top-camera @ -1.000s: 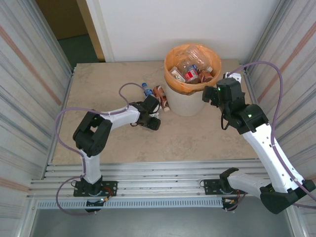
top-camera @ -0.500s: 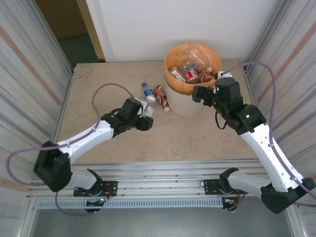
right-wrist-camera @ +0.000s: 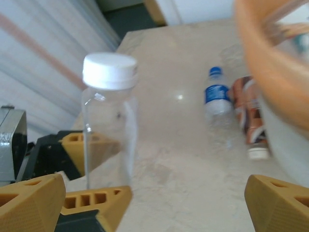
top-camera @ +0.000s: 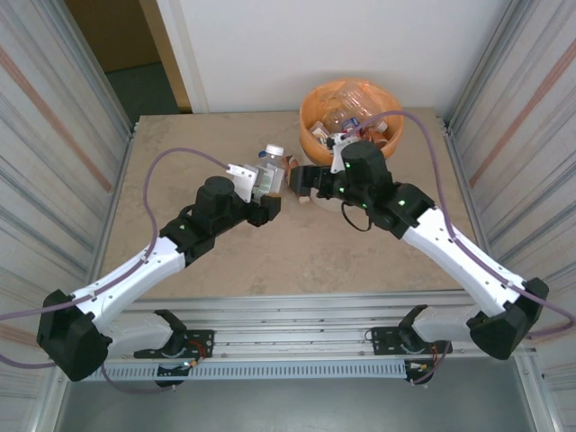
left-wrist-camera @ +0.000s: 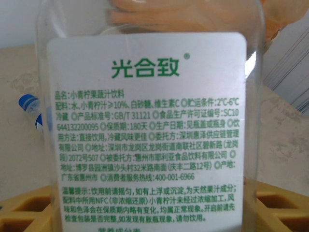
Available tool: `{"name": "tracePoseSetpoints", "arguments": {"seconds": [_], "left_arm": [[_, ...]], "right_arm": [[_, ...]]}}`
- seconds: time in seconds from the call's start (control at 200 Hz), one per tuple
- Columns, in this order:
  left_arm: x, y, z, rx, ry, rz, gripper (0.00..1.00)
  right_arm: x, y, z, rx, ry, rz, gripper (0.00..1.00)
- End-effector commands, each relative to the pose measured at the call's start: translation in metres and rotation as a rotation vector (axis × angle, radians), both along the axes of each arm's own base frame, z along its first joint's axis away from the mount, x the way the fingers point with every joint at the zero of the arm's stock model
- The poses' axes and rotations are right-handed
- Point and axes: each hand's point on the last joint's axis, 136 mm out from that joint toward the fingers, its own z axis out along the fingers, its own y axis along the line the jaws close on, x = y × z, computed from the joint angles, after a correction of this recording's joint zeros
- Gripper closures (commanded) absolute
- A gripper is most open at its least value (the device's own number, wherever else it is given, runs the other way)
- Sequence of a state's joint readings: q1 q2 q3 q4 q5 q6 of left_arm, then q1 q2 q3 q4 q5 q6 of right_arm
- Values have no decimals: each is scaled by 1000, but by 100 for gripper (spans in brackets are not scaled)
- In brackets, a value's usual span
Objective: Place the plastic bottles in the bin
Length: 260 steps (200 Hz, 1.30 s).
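I should take the clear bottle [top-camera: 271, 166] over with my right gripper and lower it into the bin [top-camera: 347, 110], because my left gripper is holding the bottle short of the bin.
A clear plastic bottle [top-camera: 269, 173] with a white cap stands upright above the table, and my left gripper [top-camera: 261, 192] is shut on its lower body. In the left wrist view its white label with green print [left-wrist-camera: 147, 130] fills the space between my yellow fingers [left-wrist-camera: 24, 212]. My right gripper [top-camera: 301, 180] is open just right of that bottle; in its wrist view the bottle [right-wrist-camera: 110, 121] stands at the left, outside the open jaws [right-wrist-camera: 154, 208]. The bin [top-camera: 317, 112], orange-lined and holding several bottles, is behind my right arm. A blue-labelled bottle [right-wrist-camera: 217, 96] and a brown-labelled one [right-wrist-camera: 246, 118] lie by the bin.
Corrugated metal walls [top-camera: 54, 135] close in both sides of the beige table [top-camera: 297, 256]. The bin's orange rim [right-wrist-camera: 263, 63] looms close at the right of the right wrist view. Aluminium rails [top-camera: 288, 315] run along the near edge.
My left arm has lifted the clear bottle up off the table. My right gripper has swung left from the bin's rim to beside the held bottle.
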<state>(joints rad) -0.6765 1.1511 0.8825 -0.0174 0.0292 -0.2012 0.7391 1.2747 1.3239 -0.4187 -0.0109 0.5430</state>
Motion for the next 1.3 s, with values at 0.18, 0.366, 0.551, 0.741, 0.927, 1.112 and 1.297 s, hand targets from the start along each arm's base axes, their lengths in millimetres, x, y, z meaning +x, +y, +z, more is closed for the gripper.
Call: {"name": "tracePoseSetpoints", "arguments": {"seconds": [0.18,0.366,0.551,0.741,0.927,1.112,1.297], "left_arm": [[-3,-16,49,-73,-136,-87,48],[-15,-21,61,-115,-176,-154,48],[-20,-23,64,-131,-183,-178,47],[-20,-21,61,-134,-173,-164,44],[-24,-16,67,-128,-176,-160,2],[-40,-7,89,-147,-229,-183,1],[-44,14,95,-145,-286,-108,1]], "right_arm": [[6,46,19,94,-30,116,12],[13,55,17,111,-32,138,25],[15,68,15,134,-13,181,39],[14,69,15,139,-9,193,65],[16,53,27,89,-49,148,77],[21,25,56,5,-129,88,78],[24,-14,97,-75,-239,-4,79]]}}
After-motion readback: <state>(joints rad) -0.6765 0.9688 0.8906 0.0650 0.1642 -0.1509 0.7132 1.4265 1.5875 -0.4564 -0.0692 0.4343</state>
